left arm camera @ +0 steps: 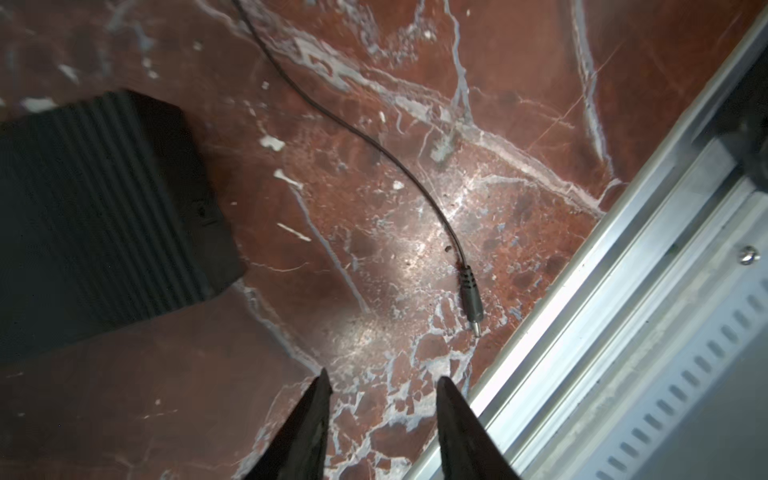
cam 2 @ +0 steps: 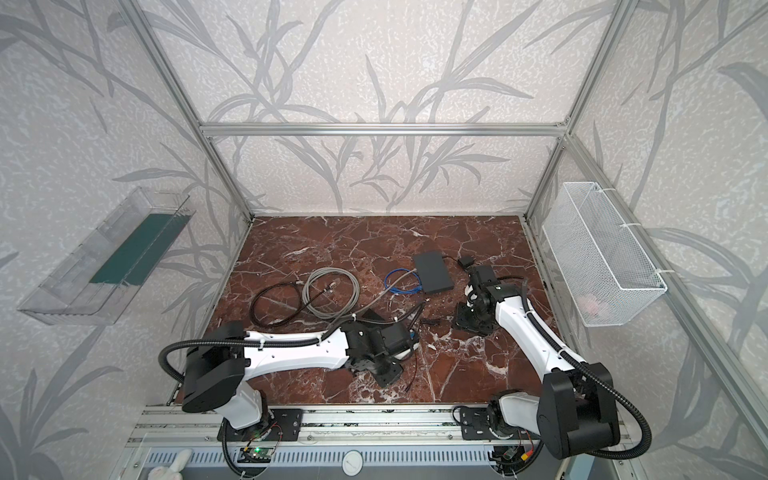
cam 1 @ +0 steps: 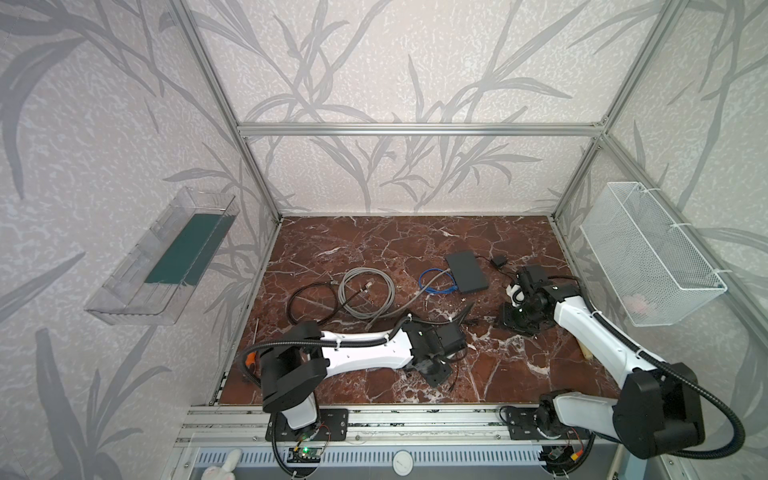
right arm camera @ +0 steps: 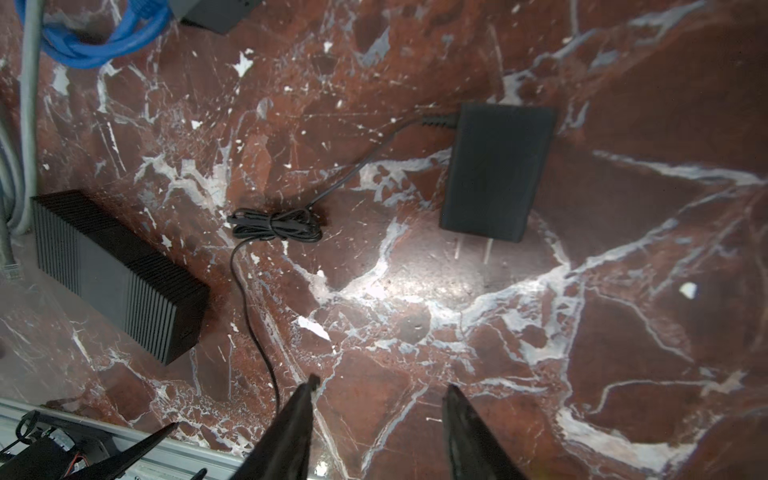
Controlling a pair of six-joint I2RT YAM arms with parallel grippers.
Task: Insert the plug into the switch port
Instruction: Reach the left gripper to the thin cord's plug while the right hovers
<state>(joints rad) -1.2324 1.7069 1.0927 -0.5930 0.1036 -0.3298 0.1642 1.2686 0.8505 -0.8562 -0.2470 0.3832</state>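
The plug [left arm camera: 476, 328] is clear of the rail but not yet lined up with my open fingers. My left gripper still needs to shift toward the rail as it goes down, until the fingers are on both sides of its black sleeve [left arm camera: 471, 294].
The plug [left arm camera: 470, 297] is a small black barrel connector on a thin black wire, lying on the red marble floor near the front rail. My left gripper [left arm camera: 382, 378] hovers just short of it, open and empty. The wire runs back through a tied bundle [right arm camera: 274, 226] to a black power adapter [right arm camera: 496, 172]. My right gripper [right arm camera: 380, 384] stands open over bare floor near that adapter. The switch [cam 1: 466, 272] is a flat black box at the back right, and its power port is hidden from me.
Blue cable [cam 1: 436, 282] and a grey cable coil [cam 1: 365, 297] lead to the switch, with a black cable coil [cam 1: 313, 305] beside them. A black ribbed block [right arm camera: 116, 274] lies left of the wire bundle. The aluminium rail [left arm camera: 623, 291] borders the front edge.
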